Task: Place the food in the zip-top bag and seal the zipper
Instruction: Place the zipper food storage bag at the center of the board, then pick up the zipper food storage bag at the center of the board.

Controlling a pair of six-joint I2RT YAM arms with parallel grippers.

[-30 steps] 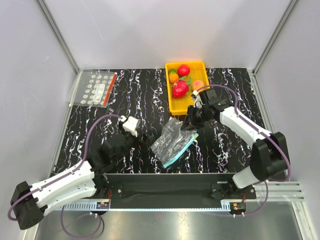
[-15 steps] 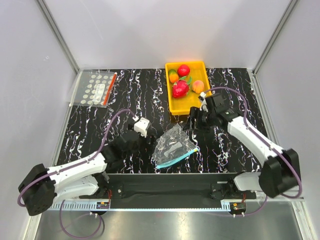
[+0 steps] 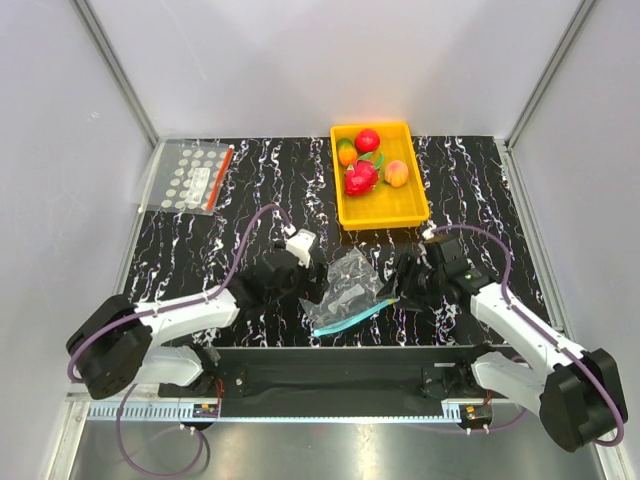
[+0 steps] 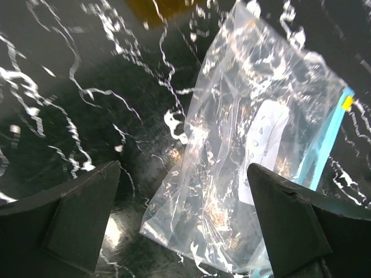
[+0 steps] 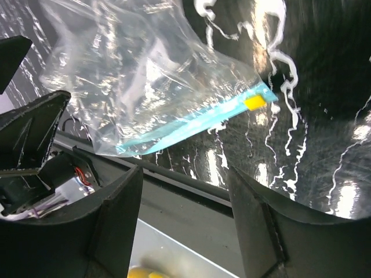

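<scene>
I should turn the zipper [image 3: 372, 311] of the zip-top bag toward my right gripper and pinch it before I lift the bag, because that pale blue zipper faces the black bar [image 3: 348, 322].
The zip-top bag [image 3: 348, 288] lies crumpled and empty on the black marbled table, with its pale blue zipper [image 3: 352, 314] along the near side. My left gripper [image 3: 298, 283] is open just left of the bag. In the left wrist view the bag [image 4: 249, 139] reaches in between the fingers [image 4: 81, 214], with the zipper [image 4: 326, 147] at the right. My right gripper [image 3: 402, 288] is open and empty, just right of the bag. The right wrist view shows the bag [image 5: 139, 75] and the zipper [image 5: 191, 127]. The red apple [image 3: 367, 139], peach fruit [image 3: 397, 173] and orange-and-green fruit [image 3: 347, 152] sit in the yellow tray [image 3: 412, 205].
A larger red toy fruit [image 3: 360, 178] also lies in the tray. A flat clear bag with white dots and a red strip [image 3: 195, 177] lies at the far left. The black rail at the table's near edge [image 3: 340, 358] runs just below the zip-top bag.
The zip-top bag left my right gripper and dropped flat nearer the front edge. My right gripper came down and nearer. My left gripper moved right, up to the bag.
</scene>
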